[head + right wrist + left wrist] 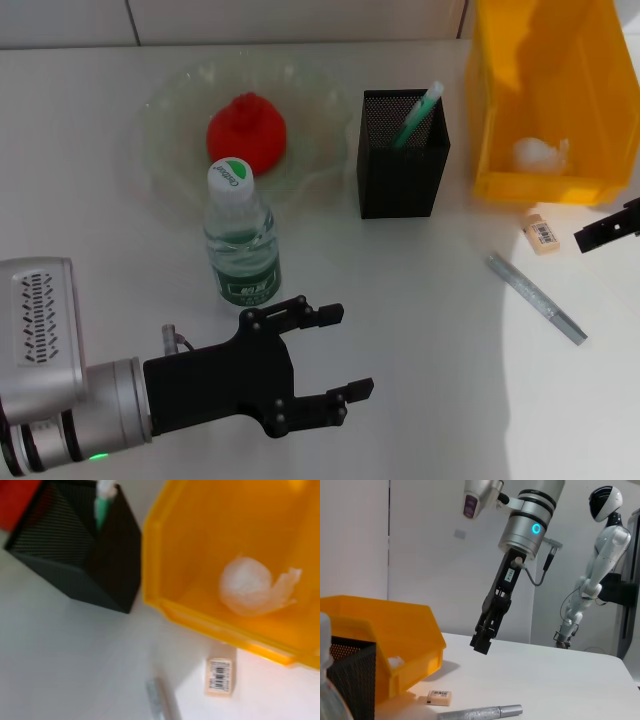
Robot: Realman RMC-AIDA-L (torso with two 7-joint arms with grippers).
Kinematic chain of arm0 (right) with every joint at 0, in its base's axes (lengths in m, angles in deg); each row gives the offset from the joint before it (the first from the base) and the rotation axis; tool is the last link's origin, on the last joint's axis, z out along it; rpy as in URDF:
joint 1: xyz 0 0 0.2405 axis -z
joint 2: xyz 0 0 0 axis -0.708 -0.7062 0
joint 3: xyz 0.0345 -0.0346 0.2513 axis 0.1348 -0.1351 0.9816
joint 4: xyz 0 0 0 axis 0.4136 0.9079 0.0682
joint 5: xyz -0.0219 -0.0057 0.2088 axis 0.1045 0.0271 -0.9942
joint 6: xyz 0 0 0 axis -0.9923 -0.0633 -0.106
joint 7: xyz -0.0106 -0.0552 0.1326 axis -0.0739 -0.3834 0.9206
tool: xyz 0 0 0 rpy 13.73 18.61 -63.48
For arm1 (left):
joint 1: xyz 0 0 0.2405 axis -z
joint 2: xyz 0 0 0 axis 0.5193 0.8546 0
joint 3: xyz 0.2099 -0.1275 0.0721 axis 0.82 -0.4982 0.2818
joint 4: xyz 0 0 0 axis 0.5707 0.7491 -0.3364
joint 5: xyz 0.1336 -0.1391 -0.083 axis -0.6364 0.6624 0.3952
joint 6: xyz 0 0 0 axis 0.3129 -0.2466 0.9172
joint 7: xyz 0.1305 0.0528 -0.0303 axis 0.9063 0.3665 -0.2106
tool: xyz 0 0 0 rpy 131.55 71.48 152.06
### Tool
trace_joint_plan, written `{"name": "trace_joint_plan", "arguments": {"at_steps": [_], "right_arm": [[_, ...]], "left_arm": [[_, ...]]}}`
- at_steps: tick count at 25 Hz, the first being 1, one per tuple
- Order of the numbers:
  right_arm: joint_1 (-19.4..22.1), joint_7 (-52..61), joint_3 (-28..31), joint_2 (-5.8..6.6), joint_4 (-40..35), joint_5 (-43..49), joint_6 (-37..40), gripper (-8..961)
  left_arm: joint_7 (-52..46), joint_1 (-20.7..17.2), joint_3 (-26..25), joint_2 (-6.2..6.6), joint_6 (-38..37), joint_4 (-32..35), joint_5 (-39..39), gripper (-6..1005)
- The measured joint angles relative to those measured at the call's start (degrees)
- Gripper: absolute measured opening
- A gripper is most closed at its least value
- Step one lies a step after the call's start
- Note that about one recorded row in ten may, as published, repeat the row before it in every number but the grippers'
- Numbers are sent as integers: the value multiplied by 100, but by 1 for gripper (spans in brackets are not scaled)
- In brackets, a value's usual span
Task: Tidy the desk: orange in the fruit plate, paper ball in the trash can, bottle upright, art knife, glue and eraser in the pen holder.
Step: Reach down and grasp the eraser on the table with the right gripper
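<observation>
The eraser (542, 234) lies clear of the art knife (538, 299) and the way is open, so I should keep moving my right gripper toward the eraser and close around it.
The orange (246, 130) lies in the fruit plate (160, 150). The bottle (241, 240) stands upright in front of the plate. The glue (418, 115) stands in the pen holder (402, 165). The paper ball (540, 152) lies in the trash can (545, 60). The eraser (541, 233) and the art knife (535, 297) lie on the table in front of the trash can. My left gripper (350, 350) is open and empty, just in front of the bottle. My right gripper (605, 232) hovers just right of the eraser; it also shows in the left wrist view (481, 645).
The white table (420, 380) ends at a wall behind the plate and trash can. The right wrist view shows the eraser (219, 676) below the trash can's front wall (200, 610), the art knife's tip (162, 700) and the pen holder (75, 545). A white humanoid robot (595, 565) stands beyond the table.
</observation>
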Motion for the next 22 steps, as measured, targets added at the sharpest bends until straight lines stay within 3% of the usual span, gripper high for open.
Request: {"name": "trace_joint_plan", "arguments": {"at_steps": [7,14,22], "right_arm": [[37,126,-34,0,563,38,-708,796],[41,408,-441,2,967,17,-1386,788],[-205,468,-611,2,1660,-22,-1903,780]], "left_arm": [[0,20,7,-1,-1,-54,-1,788],[0,19,31,-1,-1,-66,2,788],[0,18,30,-1,-1,-83,9,788]]}}
